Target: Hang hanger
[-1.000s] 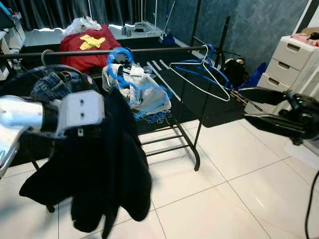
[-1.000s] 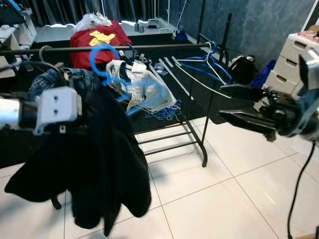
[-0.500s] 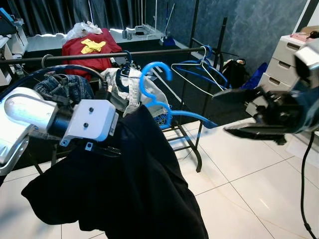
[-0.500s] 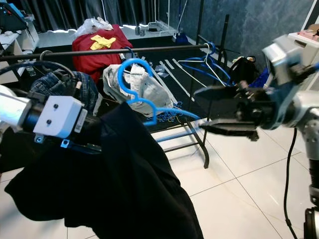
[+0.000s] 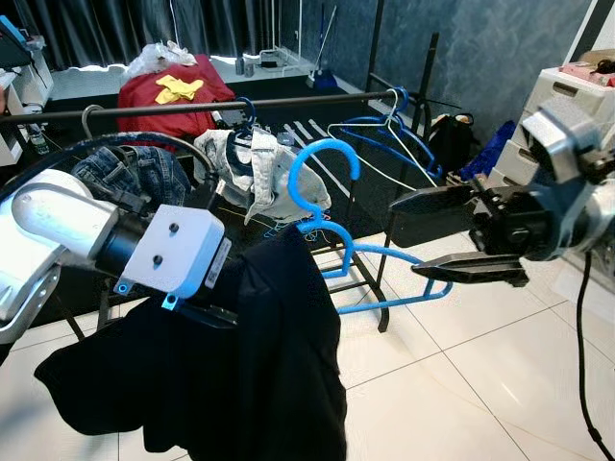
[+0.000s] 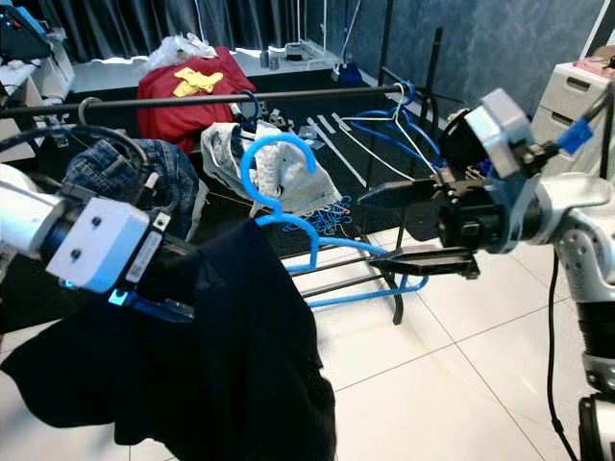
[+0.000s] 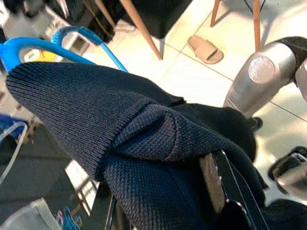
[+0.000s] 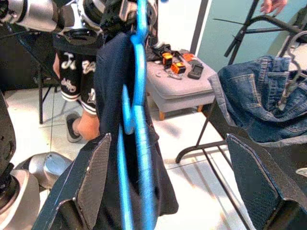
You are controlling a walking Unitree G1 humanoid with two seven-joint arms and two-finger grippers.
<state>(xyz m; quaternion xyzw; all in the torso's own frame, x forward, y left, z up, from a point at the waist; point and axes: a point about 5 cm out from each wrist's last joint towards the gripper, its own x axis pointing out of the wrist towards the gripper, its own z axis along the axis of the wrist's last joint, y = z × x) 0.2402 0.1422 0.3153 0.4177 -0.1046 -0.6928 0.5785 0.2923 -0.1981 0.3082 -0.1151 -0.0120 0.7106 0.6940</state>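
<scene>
My gripper will pull the hanger away and it will slide out empty, because an arm of the blue hanger sticks out past the black sweater.
A blue hanger carries a black sweater draped over its left half. My left gripper is buried in the sweater's shoulder and shut on it, holding the hanger up in front of the black rail. In the left wrist view the knit covers the space between the fingers. My right gripper is open at the hanger's bare right end. In the right wrist view the hanger stands between the spread fingers, close to one of them and apart from it.
On the rail hang jeans, a pale garment and empty hangers. A red cloth lies behind. White drawers stand at the right. A person's legs and a grey stool are to my left, beyond my left arm.
My left arm has carried the hanger and sweater rightward and nearer the camera. My right gripper has swung left, so the hanger's free end now lies between its open fingers.
</scene>
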